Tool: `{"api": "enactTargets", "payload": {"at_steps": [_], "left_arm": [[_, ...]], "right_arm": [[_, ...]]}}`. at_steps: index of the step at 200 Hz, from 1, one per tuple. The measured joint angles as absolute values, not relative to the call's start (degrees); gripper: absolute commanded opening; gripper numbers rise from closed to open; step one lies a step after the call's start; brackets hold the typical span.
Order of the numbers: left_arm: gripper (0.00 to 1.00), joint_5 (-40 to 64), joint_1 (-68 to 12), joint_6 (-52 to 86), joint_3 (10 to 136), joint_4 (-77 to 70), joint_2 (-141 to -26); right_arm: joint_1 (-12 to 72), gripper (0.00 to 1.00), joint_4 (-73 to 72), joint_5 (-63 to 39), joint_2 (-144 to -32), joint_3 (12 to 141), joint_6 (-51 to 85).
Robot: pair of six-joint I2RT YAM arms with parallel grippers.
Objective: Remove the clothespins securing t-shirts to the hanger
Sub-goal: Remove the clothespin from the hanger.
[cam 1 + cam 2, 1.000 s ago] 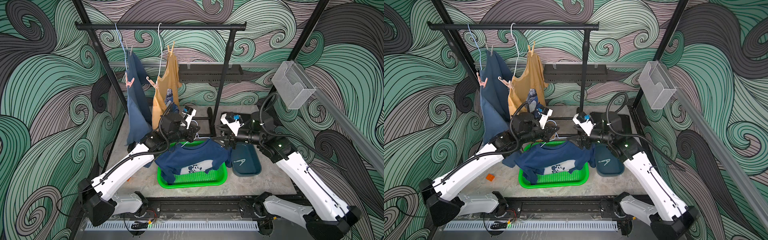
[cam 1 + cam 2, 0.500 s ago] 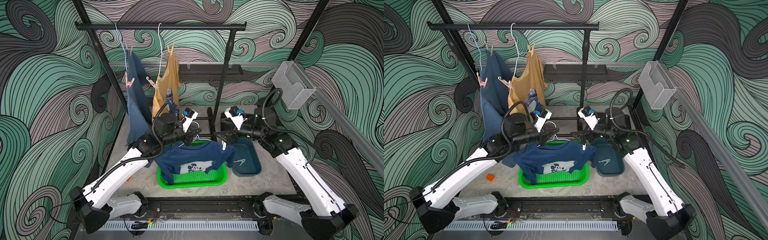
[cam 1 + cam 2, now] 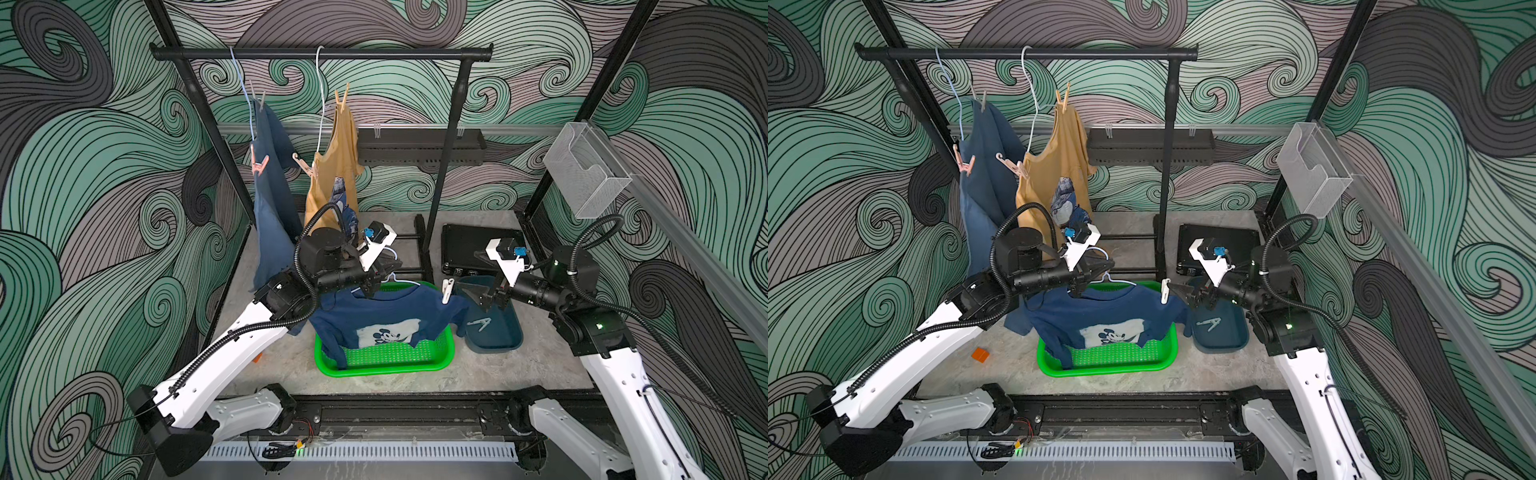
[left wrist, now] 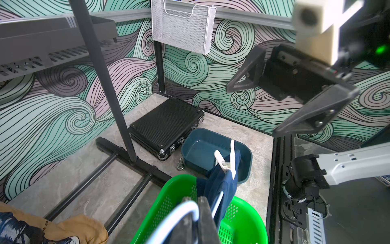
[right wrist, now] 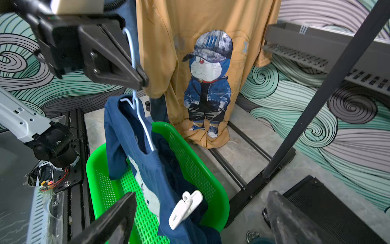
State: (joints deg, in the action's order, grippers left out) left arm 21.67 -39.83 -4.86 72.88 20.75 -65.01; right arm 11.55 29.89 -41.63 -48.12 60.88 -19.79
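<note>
The white clothespin's handles stick up clear of the navy t-shirt's shoulder, so my right gripper keeps moving in until it squeezes both handles together.
The navy t-shirt with a white Mickey patch hangs on a pale wire hanger over the green basket. My left gripper is shut on the hanger's hook. A white clothespin clips the shirt's shoulder on the right-arm side. My right gripper stands wide open just beside that clothespin, not touching it. A mustard t-shirt and a blue t-shirt hang on the rack, held by pink, tan and grey clothespins.
A dark blue tray right of the basket holds one loose clothespin. A black case lies behind it. The rack's upright pole and floor bars stand between the arms. A small orange block lies on the floor at the left.
My right gripper has opened wide and drawn slightly back to the right of the white clothespin. The left gripper still holds the hanger, while its arm has shifted a little.
</note>
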Motion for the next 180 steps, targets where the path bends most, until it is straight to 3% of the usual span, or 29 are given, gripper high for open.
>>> {"api": "enactTargets", "payload": {"at_steps": [88,180], "left_arm": [[0.0,25.1,-39.2,-7.5,74.1,21.3,-63.0],[0.0,26.2,-39.2,-7.4,74.1,21.3,-63.0]], "right_arm": [[9.4,0.94,29.5,-52.7,-47.6,57.2,-19.0],[10.2,0.82,24.1,-58.3,-51.5,52.8,-14.3]]}}
